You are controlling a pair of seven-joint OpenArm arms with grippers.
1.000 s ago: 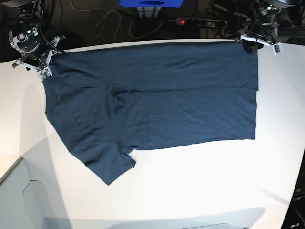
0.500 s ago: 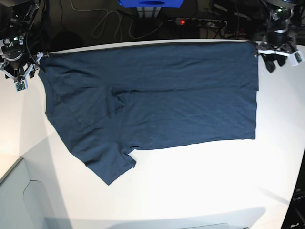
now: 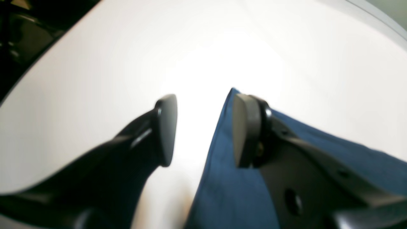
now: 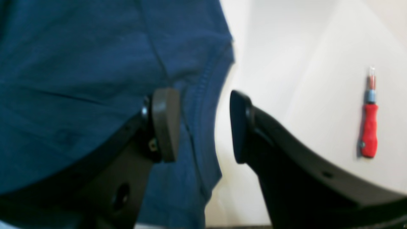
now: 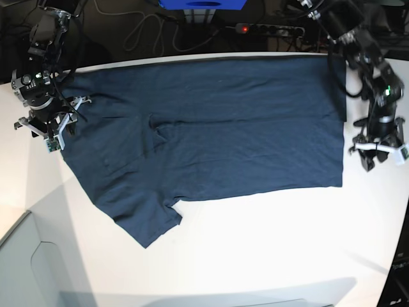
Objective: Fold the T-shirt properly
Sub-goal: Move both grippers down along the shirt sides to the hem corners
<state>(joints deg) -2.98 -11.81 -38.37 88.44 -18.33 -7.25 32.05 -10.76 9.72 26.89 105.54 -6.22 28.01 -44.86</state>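
Observation:
I expect the sleeve (image 5: 137, 222) to follow but still stick out when I carry the T-shirt's far edge (image 5: 255, 192) over, because the limp sleeve spreads out from that edge.
The dark navy T-shirt (image 5: 211, 134) lies flat across the white table (image 5: 268, 243), with one sleeve pointing to the near left. My right gripper (image 5: 48, 134) hovers at the shirt's left edge. In the right wrist view it (image 4: 203, 125) is open, one finger over the T-shirt (image 4: 79, 63), the other over bare table, the stitched hem running between them. My left gripper (image 5: 377, 155) stands just off the shirt's right edge, near its front corner. In the left wrist view it (image 3: 203, 130) is open above the T-shirt's corner (image 3: 229, 178), with nothing gripped.
A red-handled screwdriver (image 4: 369, 127) lies on the table beside the right gripper. Behind the table's far edge are a power strip (image 5: 268, 29) with a red light, cables and a blue box (image 5: 201, 4). A grey panel (image 5: 19, 268) sits at the near left.
Both arms have come forward from the shirt's far corners along its left and right edges. The shirt lies as before.

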